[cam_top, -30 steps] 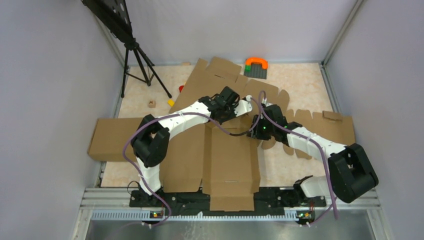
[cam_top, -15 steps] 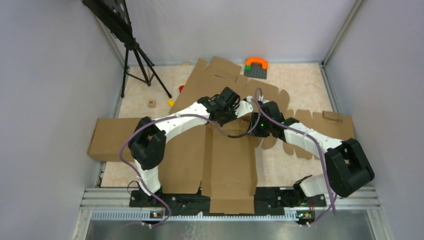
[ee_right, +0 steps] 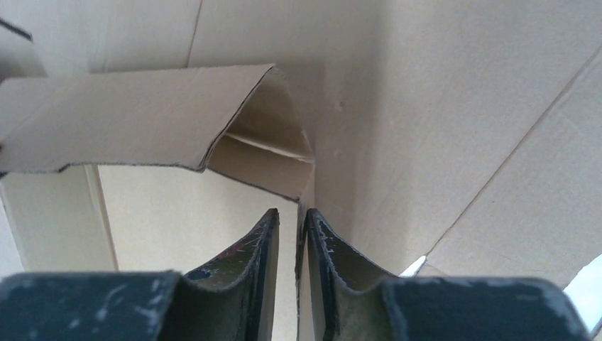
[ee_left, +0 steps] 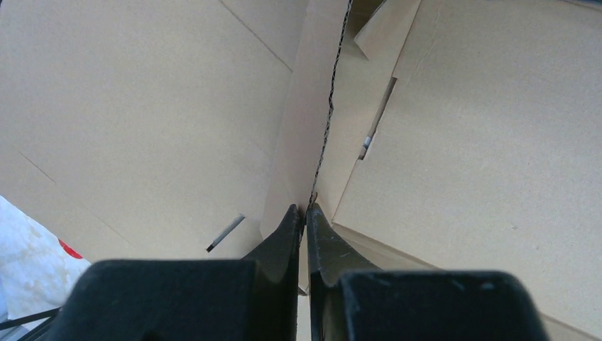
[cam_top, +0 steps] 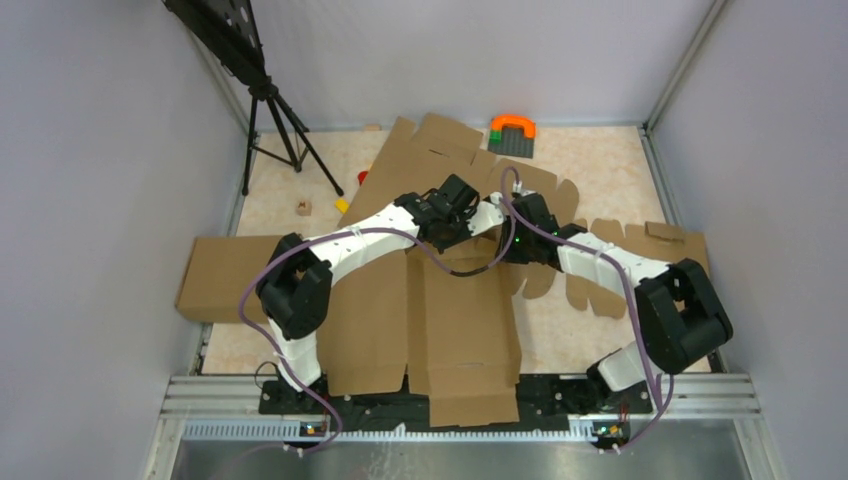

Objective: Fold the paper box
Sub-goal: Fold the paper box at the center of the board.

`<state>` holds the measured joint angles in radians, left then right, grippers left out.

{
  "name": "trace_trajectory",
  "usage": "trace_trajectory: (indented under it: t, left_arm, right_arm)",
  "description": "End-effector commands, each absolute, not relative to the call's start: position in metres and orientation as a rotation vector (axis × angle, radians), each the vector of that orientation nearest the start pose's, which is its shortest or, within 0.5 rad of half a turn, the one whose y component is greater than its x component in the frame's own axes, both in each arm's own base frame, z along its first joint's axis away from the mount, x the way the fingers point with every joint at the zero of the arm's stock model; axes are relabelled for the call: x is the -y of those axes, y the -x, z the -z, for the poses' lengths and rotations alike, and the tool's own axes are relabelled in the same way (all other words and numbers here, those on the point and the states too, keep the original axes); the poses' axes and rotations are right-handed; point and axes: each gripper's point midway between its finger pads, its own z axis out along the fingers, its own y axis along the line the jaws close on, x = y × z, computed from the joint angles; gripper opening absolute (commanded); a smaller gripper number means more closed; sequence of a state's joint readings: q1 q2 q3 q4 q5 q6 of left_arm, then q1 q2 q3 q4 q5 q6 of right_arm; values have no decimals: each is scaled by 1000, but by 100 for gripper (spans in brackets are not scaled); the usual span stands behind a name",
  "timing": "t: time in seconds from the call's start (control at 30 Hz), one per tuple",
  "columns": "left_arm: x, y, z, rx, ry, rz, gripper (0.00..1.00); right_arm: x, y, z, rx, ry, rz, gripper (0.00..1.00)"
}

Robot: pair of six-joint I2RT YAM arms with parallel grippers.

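Note:
My right gripper should open wide and straddle the flap's end point(ee_right: 232, 122), now outside its fingers, together with the box's standing edge point(ee_right: 305, 190), the only part they straddle now.
The paper box point(cam_top: 455, 310) is a big brown die-cut sheet spread across the middle of the table, with one panel raised near its centre. My left gripper point(cam_top: 487, 215) reaches in from the left. In the left wrist view the left gripper point(ee_left: 305, 209) is shut on the thin upright edge of a box flap point(ee_left: 294, 142). My right gripper point(cam_top: 508, 243) meets it from the right. In the right wrist view the right gripper point(ee_right: 292, 213) straddles a standing cardboard edge point(ee_right: 307, 185). Its jaws are narrow, the right finger against the card and a slit left at the other finger.
A smaller plain cardboard slab point(cam_top: 215, 275) lies at the left. A black tripod point(cam_top: 270, 110) stands at the back left, and an orange and green toy point(cam_top: 512, 132) at the back. Small blocks point(cam_top: 303, 207) lie near the tripod. Grey walls close in both sides.
The right gripper has moved slightly toward the back at the raised panel beside the left gripper, and its jaws have narrowed round the edge. The left gripper has held still.

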<state>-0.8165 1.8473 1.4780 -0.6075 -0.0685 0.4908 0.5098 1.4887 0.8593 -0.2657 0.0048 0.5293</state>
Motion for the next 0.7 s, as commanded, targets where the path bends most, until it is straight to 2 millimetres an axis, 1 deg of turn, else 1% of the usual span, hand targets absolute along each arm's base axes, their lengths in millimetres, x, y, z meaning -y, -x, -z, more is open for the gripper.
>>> trace_trajectory:
  t: [0.0, 0.13, 0.17, 0.27, 0.43, 0.53, 0.67]
  left_arm:
    - [324, -326, -142, -1983, -1474, 131, 3]
    - [327, -323, -141, -2009, -1455, 168, 3]
    - [331, -319, -140, -2015, -1459, 201, 3]
    - [334, -310, -135, -2036, -1464, 241, 3]
    - [335, -297, -129, -2055, -1493, 270, 3]
    - [338, -286, -126, -2067, -1531, 332, 4]
    - [339, -273, -116, -2140, -1555, 380, 4]
  right_arm:
    - [-206, -335, -87, -2367, -111, -464, 18]
    - [-211, -344, -86, -2315, -159, -498, 13]
    - [-213, -346, -86, -2304, -161, -512, 13]
    - [-217, -350, -84, -2284, -158, -533, 13]
    - [-215, -354, -76, -2299, -162, -498, 13]
    - [-212, -357, -74, -2300, -188, -472, 13]
    - [-213, -356, -73, -2289, -203, -500, 15]
